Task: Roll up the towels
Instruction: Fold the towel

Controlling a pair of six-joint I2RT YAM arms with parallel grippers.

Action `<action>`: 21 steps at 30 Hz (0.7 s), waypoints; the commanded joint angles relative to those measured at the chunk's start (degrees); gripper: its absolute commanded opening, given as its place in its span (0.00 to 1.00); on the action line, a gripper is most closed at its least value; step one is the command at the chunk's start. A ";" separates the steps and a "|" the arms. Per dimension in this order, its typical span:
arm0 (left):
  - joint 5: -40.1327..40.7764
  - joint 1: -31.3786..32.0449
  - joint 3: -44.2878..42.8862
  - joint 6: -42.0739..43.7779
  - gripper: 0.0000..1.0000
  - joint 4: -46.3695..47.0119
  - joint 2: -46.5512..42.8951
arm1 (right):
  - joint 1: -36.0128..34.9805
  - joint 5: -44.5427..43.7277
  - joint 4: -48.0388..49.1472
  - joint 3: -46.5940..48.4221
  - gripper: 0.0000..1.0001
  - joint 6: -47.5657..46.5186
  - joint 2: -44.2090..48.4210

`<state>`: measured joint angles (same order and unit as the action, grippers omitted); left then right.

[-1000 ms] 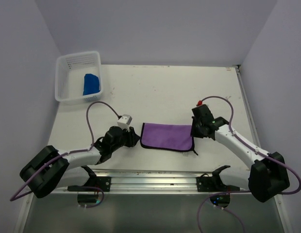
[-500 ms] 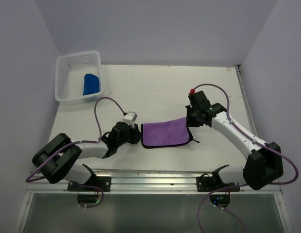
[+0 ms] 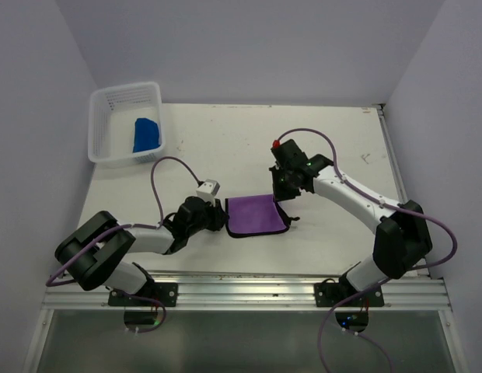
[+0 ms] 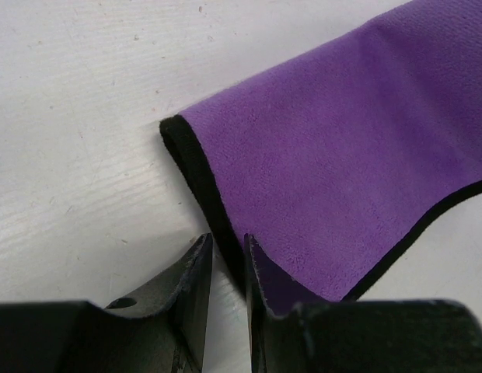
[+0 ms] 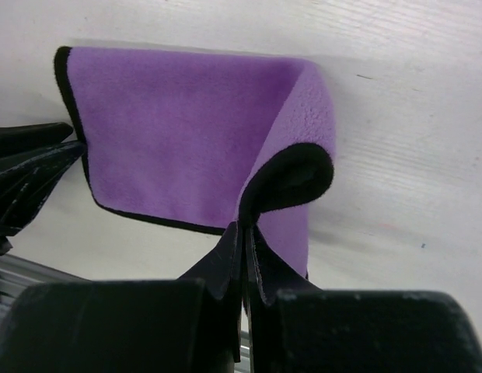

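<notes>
My right gripper should now go to the opposite hem (image 3: 227, 205) and let go there, because my left gripper is holding that hem down and the lifted edge (image 5: 294, 177) is curling inward.
A purple towel (image 3: 255, 215) with a black hem lies on the white table near the front middle. My left gripper (image 3: 218, 216) sits low at its left edge, and in the left wrist view (image 4: 225, 249) it is open at the hem of the towel (image 4: 342, 155). My right gripper (image 3: 281, 186) is shut on the towel's right edge and holds it lifted. In the right wrist view (image 5: 242, 233) that edge curls over the flat part of the towel (image 5: 179, 132).
A white basket (image 3: 124, 87) stands at the back left corner with a blue towel (image 3: 146, 134) lying in it. A metal rail (image 3: 241, 284) runs along the table's front edge. Purple cables loop from both arms.
My right gripper has moved left and back with the towel's right edge, so the towel now spans less width. My left gripper moved in to the left edge and then held still.
</notes>
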<state>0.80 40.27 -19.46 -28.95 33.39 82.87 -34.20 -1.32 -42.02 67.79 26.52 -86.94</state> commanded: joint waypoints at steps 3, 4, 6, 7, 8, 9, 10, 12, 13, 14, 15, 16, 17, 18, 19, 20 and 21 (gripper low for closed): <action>-0.09 0.16 1.44 -0.05 0.26 4.67 0.01 | -2.98 3.60 1.85 5.07 0.00 2.04 -3.76; 0.08 0.16 1.79 -0.14 0.26 4.84 0.01 | -3.77 3.87 2.11 5.86 0.00 2.56 -4.38; 0.17 0.16 2.23 -0.40 0.26 5.20 -0.16 | -4.91 4.39 3.08 7.00 0.00 3.53 -5.78; 0.08 0.16 2.67 -0.49 0.26 5.46 -0.25 | -5.35 4.57 3.52 7.27 0.00 3.88 -6.31; -0.01 0.16 2.94 -0.75 0.26 6.07 -0.17 | -5.62 4.92 4.05 7.53 0.00 4.06 -6.75; 0.08 0.16 3.20 -0.93 0.26 6.25 -0.25 | -6.05 5.27 4.83 7.79 0.00 4.76 -7.45; 0.08 0.16 3.46 -0.93 0.26 6.51 0.01 | -6.58 5.80 5.28 8.14 0.00 5.11 -8.42; -0.01 0.16 3.73 -1.20 0.26 7.22 0.45 | -7.20 6.50 7.72 7.71 0.00 6.78 -9.21; -0.18 0.16 3.73 -1.28 0.26 7.48 0.54 | -7.29 7.73 8.79 7.45 0.00 7.22 -9.83; -0.18 0.16 3.82 -1.28 0.26 7.57 0.71 | -7.46 8.17 10.62 7.36 0.00 7.84 -10.09; -0.18 0.25 4.08 -1.37 0.26 7.83 0.97 | -7.90 8.53 11.34 7.01 0.00 8.62 -10.36; -0.10 0.25 4.08 -1.46 0.26 8.18 1.15 | -8.08 8.70 12.04 6.92 0.00 8.98 -10.71; -0.09 0.16 4.17 -1.46 0.26 8.27 1.24 | -8.25 8.88 13.09 6.83 0.00 9.16 -11.15; -0.09 0.25 4.08 -1.46 0.26 8.36 1.50 | -8.60 9.23 13.80 6.66 0.00 9.68 -11.41; -0.18 0.16 4.17 -1.46 0.26 8.62 1.68 | -8.69 9.67 14.59 6.31 0.00 10.04 -11.50; -0.18 0.16 4.26 -1.46 0.26 8.71 1.77 | -8.78 10.46 16.16 6.22 0.00 10.56 -11.94; -0.10 0.25 4.35 -1.46 0.26 8.80 1.94 | -9.04 10.72 16.79 5.95 0.00 11.09 -12.20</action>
<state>0.60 40.27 -16.01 -29.63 38.87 83.85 -42.50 6.20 -31.07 73.54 35.00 -98.65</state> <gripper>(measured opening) 0.260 0.018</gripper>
